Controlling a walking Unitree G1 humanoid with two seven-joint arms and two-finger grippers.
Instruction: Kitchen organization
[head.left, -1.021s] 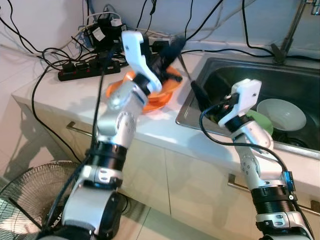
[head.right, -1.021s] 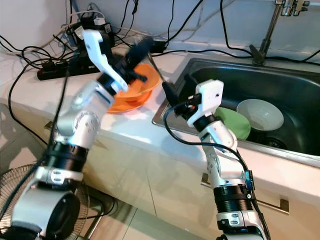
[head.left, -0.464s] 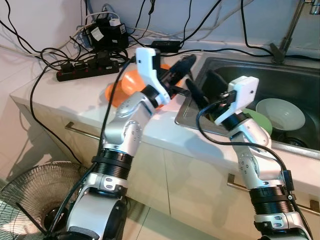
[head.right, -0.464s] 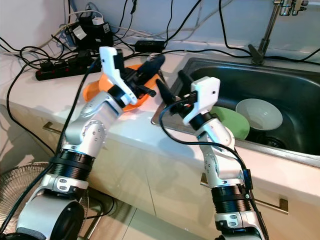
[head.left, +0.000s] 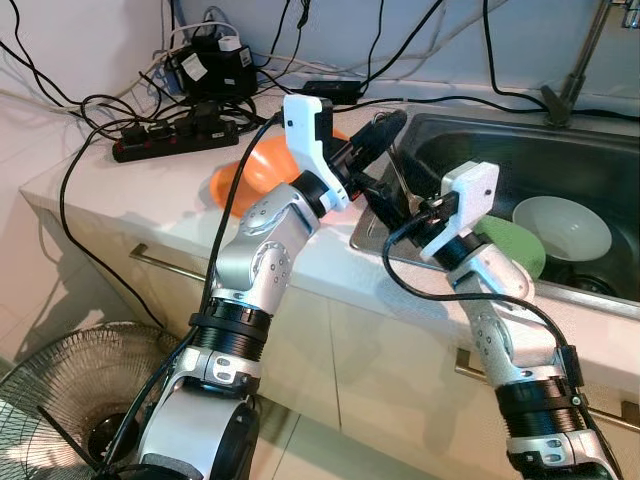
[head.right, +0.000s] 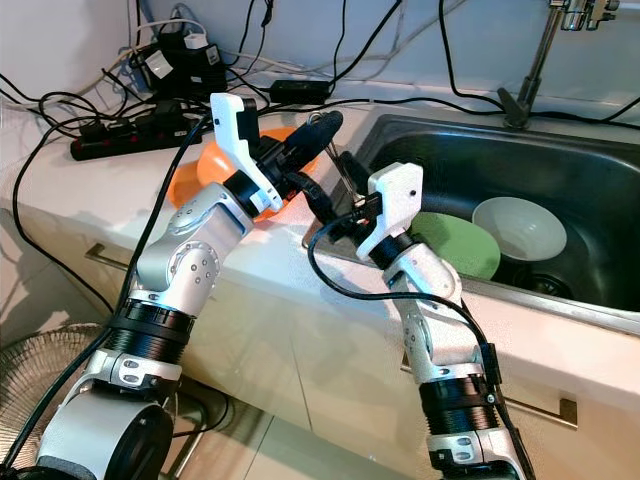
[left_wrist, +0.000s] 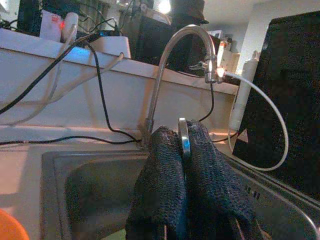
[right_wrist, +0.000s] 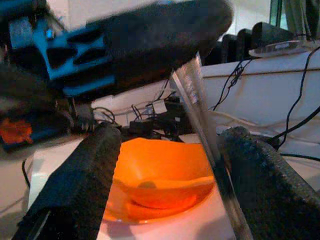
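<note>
A low orange rim (head.left: 221, 188) can be seen under the top orange bowl (head.left: 271, 165), so when I lift the bowl, it will come off and leave a flat plate.
My left gripper (head.left: 387, 124) is shut on a thin metal utensil (left_wrist: 184, 138) and holds it above the counter's edge by the sink (head.left: 470, 140). The utensil's handle (right_wrist: 206, 136) hangs down from the fingers. My right gripper (head.right: 335, 190) is open just below, with one finger on each side of the handle and not closed on it. Stacked orange bowls (head.left: 252, 166) sit on the white counter behind the left arm and appear between the right fingers (right_wrist: 75, 190) in the right wrist view.
A green plate (head.left: 518, 252) and a white bowl (head.left: 566, 226) lie in the steel sink, with the faucet (head.left: 576, 62) behind. Black power strips (head.left: 172, 142) and tangled cables crowd the counter's back left. A floor fan (head.left: 50, 400) stands low on the left.
My left gripper has swung right from above the orange bowls to the sink's edge, carrying the utensil. My right gripper has moved left until its fingers flank the handle.
</note>
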